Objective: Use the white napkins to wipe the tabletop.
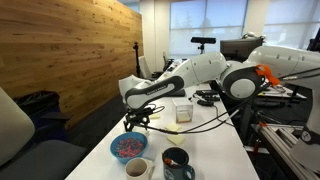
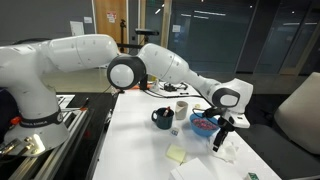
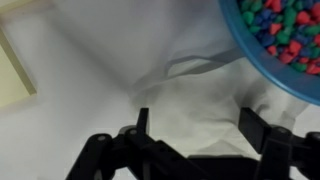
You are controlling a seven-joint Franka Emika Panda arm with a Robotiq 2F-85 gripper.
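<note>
My gripper should pull the napkins (image 3: 190,112) away from the bowl and close on them there, because the blue bowl's rim is crowding the white napkins' edge (image 3: 246,76).
The white napkins (image 3: 190,95) lie crumpled on the white tabletop (image 3: 70,130) right beside the blue bowl (image 3: 285,40). My gripper (image 3: 198,125) is open, its two fingers wide apart just above the napkins. I cannot tell whether they touch them. In both exterior views the gripper (image 1: 137,120) (image 2: 222,135) points down at the tabletop (image 1: 205,140) (image 2: 135,140) next to the bowl. The napkins show faintly under it in an exterior view (image 2: 226,150).
The blue bowl (image 1: 128,148) (image 2: 203,124) holds coloured bits. A dark mug (image 1: 177,162) (image 2: 162,119) and a pale mug (image 1: 137,168) (image 2: 181,108) stand near it. Pale yellow paper squares (image 2: 177,154) (image 3: 15,65) lie close by. A wooden plank wall (image 1: 70,60) runs along one side.
</note>
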